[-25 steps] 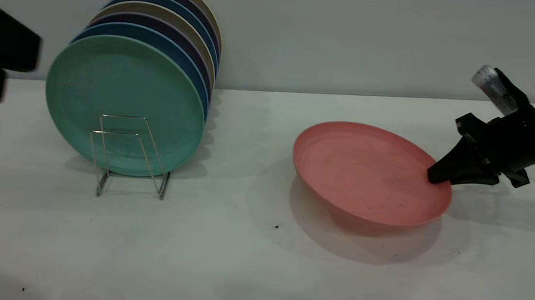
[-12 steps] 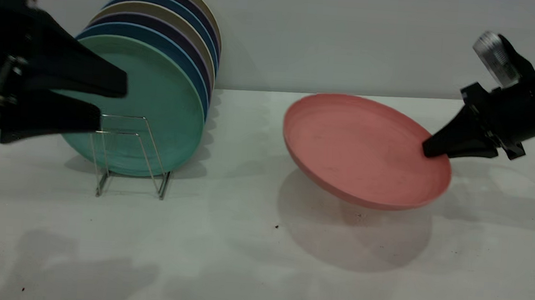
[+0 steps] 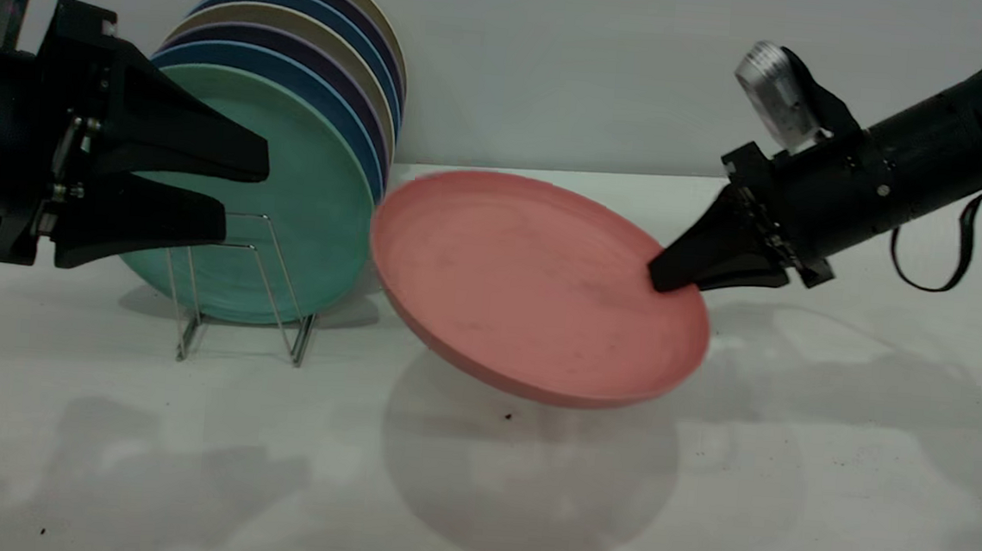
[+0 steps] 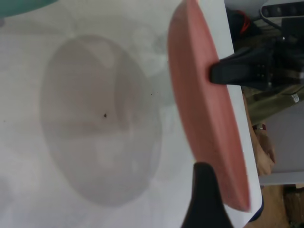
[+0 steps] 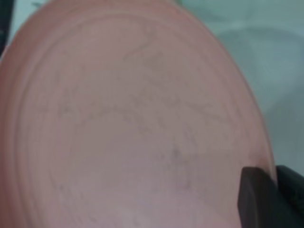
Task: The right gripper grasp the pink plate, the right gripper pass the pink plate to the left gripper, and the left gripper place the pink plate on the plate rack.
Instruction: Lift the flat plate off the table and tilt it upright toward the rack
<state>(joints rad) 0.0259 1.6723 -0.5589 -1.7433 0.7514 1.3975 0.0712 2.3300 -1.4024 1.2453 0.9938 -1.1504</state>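
The plate rack (image 3: 228, 245) stands loose on thin feet (image 3: 298, 354). The rack and its plates will move a little when I lower the pink plate in.
The pink plate (image 3: 533, 287) hangs tilted in the air above the table, its hollow side facing the camera. My right gripper (image 3: 662, 279) is shut on its right rim. In the right wrist view the plate (image 5: 133, 123) fills the frame, with one of my fingers (image 5: 254, 194) on its inner face. My left gripper (image 3: 246, 198) is open and empty, level in front of the plate rack (image 3: 239, 292), with a gap to the plate's left rim. The left wrist view shows the plate edge-on (image 4: 204, 118), one of my fingers (image 4: 204, 199) beside it, and the right gripper (image 4: 218, 73) beyond.
A teal-green plate (image 3: 303, 236) stands at the front of the rack, with several blue, purple and beige plates behind it. Two wire loops at the rack's front hold nothing. The white table (image 3: 475, 499) ends at a grey wall behind.
My right gripper has lifted the pink plate off the table and carried it left, toward the rack. My left gripper has come in from the left and now points at the plate.
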